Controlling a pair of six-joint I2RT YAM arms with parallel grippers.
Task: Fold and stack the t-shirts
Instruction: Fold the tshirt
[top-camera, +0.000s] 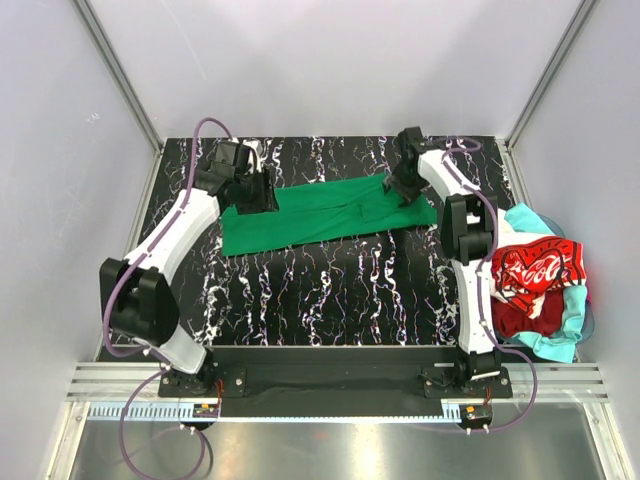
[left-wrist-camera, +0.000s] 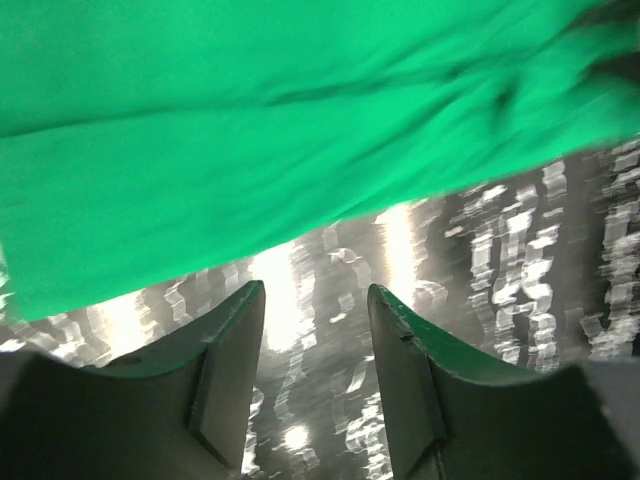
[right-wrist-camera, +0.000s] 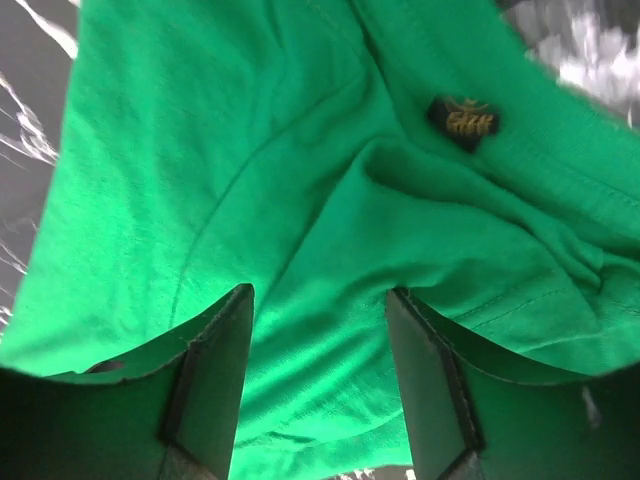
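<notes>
The green t-shirt is lying across the mat with its neck end (top-camera: 424, 212) under my right gripper. Next, my left gripper swings the hem end (top-camera: 238, 236) toward the near rail before I fold the t-shirt.
The bright green t-shirt (top-camera: 320, 213) lies folded into a long band across the far half of the black marbled mat (top-camera: 330, 290). My left gripper (top-camera: 256, 197) is at its left end, open and empty; in the left wrist view (left-wrist-camera: 316, 300) its jaws hang over bare mat just off the green cloth (left-wrist-camera: 260, 150). My right gripper (top-camera: 400, 190) is at the shirt's right end, open, its jaws (right-wrist-camera: 318, 300) straddling a raised fold of green cloth (right-wrist-camera: 300, 200) near the neck label (right-wrist-camera: 462, 121). The red Coca-Cola t-shirt (top-camera: 535, 275) lies on the turquoise one (top-camera: 560, 340) at the right. The white shirt is hidden.
The pile of shirts sits off the mat's right edge beside the right arm (top-camera: 470, 270). White walls and metal frame posts (top-camera: 120, 75) enclose the table. A metal rail (top-camera: 330, 385) runs along the near edge by the arm bases.
</notes>
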